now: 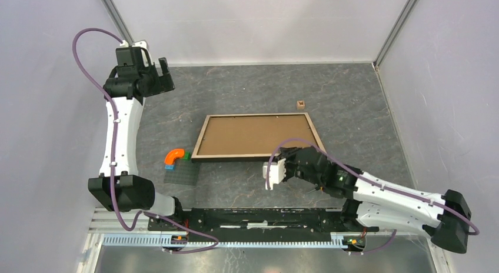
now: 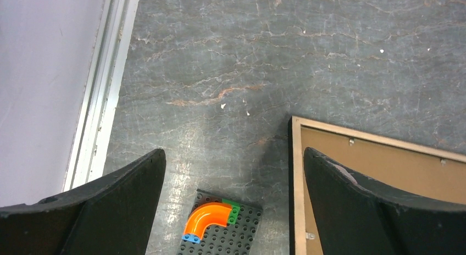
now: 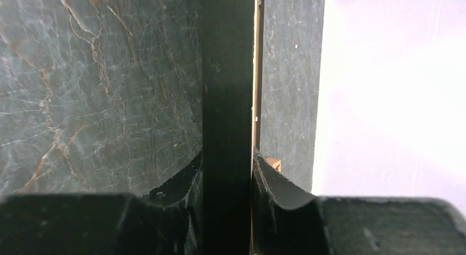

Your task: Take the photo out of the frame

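The frame's brown back [image 1: 254,135] is facing up over clear marble [image 1: 235,173], so my right gripper should go on lowering the frame's near edge until the frame is flat, and then let go.
The frame [image 1: 256,135] is back up, tilted with its near edge held off the dark marbled table, brown fibreboard edged in light wood. The photo is hidden inside it. My right gripper [image 1: 304,156] is shut on the frame's near edge close to its right corner. In the right wrist view the black frame edge [image 3: 228,101] runs straight between the two fingers of the right gripper [image 3: 227,159]. My left gripper [image 1: 166,73] is open and empty, held high over the table's far left. In its own view the left gripper [image 2: 234,151] looks down past the frame's left end [image 2: 384,167].
A small dark grey baseplate [image 1: 181,174] with an orange curved brick [image 1: 174,156] lies by the frame's near left corner; it also shows in the left wrist view [image 2: 236,238]. A small wooden block [image 1: 300,104] sits behind the frame. Pale walls enclose the table.
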You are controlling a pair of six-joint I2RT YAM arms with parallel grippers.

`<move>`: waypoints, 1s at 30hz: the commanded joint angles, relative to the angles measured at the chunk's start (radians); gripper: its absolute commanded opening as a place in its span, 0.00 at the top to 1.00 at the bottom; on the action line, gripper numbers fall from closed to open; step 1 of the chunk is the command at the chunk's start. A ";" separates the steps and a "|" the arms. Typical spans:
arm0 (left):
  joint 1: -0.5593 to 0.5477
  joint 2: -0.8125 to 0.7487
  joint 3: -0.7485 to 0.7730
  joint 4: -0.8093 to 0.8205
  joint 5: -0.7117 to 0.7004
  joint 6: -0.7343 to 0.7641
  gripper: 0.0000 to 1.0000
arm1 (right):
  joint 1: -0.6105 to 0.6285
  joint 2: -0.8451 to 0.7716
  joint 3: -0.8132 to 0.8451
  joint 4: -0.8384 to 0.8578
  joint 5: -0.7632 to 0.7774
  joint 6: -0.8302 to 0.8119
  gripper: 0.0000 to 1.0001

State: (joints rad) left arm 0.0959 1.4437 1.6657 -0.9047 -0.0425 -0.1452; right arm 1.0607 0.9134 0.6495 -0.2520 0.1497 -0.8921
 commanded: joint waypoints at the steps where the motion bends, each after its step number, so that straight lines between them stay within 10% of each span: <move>1: 0.004 -0.052 -0.044 0.054 0.018 -0.035 0.00 | 0.052 -0.007 -0.179 0.333 0.089 -0.074 1.00; 12: 0.004 -0.123 -0.191 0.073 0.008 0.012 0.00 | 0.117 0.127 -0.459 0.729 0.277 -0.067 0.93; 21: 0.005 -0.177 -0.289 0.072 0.019 0.048 0.00 | 0.119 0.385 -0.384 0.822 0.296 0.028 0.90; 30: 0.004 -0.212 -0.347 0.072 0.078 0.098 0.00 | 0.119 0.439 -0.364 0.722 0.272 0.038 0.39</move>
State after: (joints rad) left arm 0.0959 1.2709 1.3396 -0.8612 -0.0181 -0.1177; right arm 1.1828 1.3575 0.2653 0.5892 0.4488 -0.9459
